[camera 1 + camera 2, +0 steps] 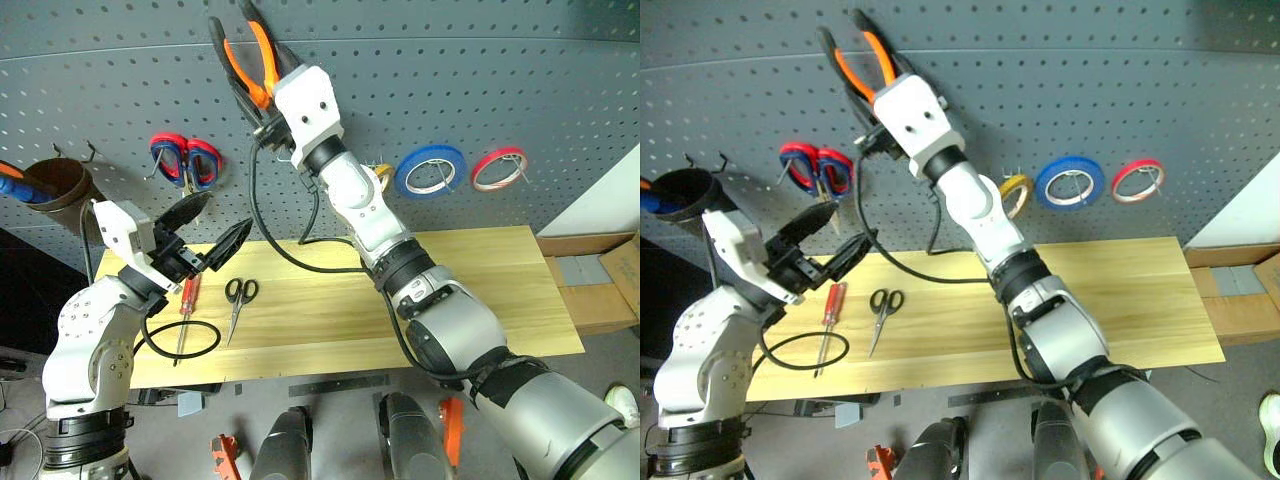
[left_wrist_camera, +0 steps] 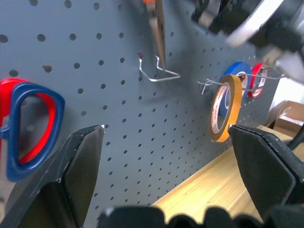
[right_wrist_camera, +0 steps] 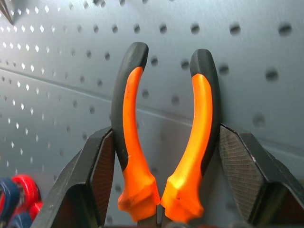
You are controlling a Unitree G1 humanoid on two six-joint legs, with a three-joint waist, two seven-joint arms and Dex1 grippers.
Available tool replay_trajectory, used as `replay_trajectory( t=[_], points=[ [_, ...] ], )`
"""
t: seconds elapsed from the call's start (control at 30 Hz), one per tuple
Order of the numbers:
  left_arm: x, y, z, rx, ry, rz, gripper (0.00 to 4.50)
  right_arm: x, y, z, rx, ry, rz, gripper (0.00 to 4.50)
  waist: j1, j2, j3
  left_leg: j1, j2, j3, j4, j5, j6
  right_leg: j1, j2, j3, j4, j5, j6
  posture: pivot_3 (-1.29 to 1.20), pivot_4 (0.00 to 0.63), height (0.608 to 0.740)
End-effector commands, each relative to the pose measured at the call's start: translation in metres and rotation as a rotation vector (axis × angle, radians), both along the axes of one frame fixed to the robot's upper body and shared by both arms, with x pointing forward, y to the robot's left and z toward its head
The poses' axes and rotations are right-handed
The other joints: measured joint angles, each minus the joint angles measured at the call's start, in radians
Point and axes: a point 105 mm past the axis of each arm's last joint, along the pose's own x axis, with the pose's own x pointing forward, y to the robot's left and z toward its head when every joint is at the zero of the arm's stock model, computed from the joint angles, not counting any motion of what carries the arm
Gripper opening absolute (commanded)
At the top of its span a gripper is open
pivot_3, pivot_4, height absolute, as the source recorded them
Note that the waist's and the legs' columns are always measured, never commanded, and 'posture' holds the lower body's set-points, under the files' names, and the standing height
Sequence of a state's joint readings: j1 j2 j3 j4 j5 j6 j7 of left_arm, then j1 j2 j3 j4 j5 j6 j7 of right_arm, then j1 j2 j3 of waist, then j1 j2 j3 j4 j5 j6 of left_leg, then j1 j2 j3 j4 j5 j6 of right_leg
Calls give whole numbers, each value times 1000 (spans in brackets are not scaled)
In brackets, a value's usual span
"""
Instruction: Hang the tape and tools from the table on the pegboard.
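I expect the red-handled screwdriver to lean at the round cup's rim with its handle showing when I lower it in, because the orange-and-blue screwdriver sticks up above that rim.
My right gripper is raised against the dark grey pegboard and is shut on the long-nose pliers, whose orange-and-black handles stick up past its fingers. In the left wrist view the pliers' nose points down at a bare metal hook. The yellow tape hangs on a hook beside the right arm. My left gripper is open over the left end of the table, holding nothing. Below it on the wood lie the red-handled screwdriver and the black-handled scissors.
Red-and-blue scissors, a blue ring and a red ring hang on the board. A round cup at the far left holds an orange-and-blue screwdriver. A black cable on my left arm loops above the table. A cardboard box sits at the right.
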State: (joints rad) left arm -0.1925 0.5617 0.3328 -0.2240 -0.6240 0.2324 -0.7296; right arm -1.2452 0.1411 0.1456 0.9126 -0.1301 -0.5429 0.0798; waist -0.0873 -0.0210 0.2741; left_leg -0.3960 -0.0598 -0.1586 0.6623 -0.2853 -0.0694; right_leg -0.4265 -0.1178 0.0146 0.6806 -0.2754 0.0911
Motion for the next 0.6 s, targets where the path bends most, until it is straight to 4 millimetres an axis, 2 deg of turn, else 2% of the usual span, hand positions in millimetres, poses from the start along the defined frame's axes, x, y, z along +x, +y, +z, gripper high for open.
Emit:
replay_trajectory(
  t=[0.03, 0.23, 0.4, 0.47, 0.5, 0.57, 0.6],
  points=[
    [-3, -3, 12, -2, -49, -17, 4500, -4, -5, 3, 19, -48, -15, 2747, 0, 0, 0, 0, 0, 0, 0, 0, 0, 0, 0, 0, 0, 0, 0, 24, 246, 740],
    [0, -5, 11, -2, -50, -22, 4500, 2, -15, -14, 7, -35, -68, 2747, -1, 0, 0, 0, 0, 0, 0, 0, 0, 0, 0, 0, 0, 0, 0, 19, 248, 740],
    [2, -5, 11, 0, -50, -17, 4500, 6, -19, -18, 15, -9, -83, 2747, -1, 0, 0, 0, 0, 0, 0, 0, 0, 0, 0, 0, 0, 0, 0, 12, 253, 740],
    [3, -6, 9, 1, -46, -14, 4500, 8, -22, -19, 28, 5, -97, 3465, -1, 0, 0, 0, 0, 0, 0, 0, 0, 0, 0, 0, 0, 0, 0, 9, 255, 740],
    [4, -6, 8, 3, -41, -12, 4500, 9, -23, -19, 31, 9, -103, 3631, -1, 0, 0, 0, 0, 0, 0, 0, 0, 0, 0, 0, 0, 0, 0, 6, 256, 740],
    [4, -5, 5, 11, -34, -3, 4500, 9, -25, -19, 33, 12, -114, 4319, -1, 0, 0, 0, 0, 0, 0, 0, 0, 0, 0, 0, 0, 0, 0, 3, 258, 740],
    [5, -4, 4, 10, -26, 0, 4500, 9, -25, -19, 33, 10, -120, 4470, 0, 0, 0, 0, 0, 0, 1, 0, -1, 0, 0, 0, 1, 0, 0, 3, 258, 740]
  ],
)
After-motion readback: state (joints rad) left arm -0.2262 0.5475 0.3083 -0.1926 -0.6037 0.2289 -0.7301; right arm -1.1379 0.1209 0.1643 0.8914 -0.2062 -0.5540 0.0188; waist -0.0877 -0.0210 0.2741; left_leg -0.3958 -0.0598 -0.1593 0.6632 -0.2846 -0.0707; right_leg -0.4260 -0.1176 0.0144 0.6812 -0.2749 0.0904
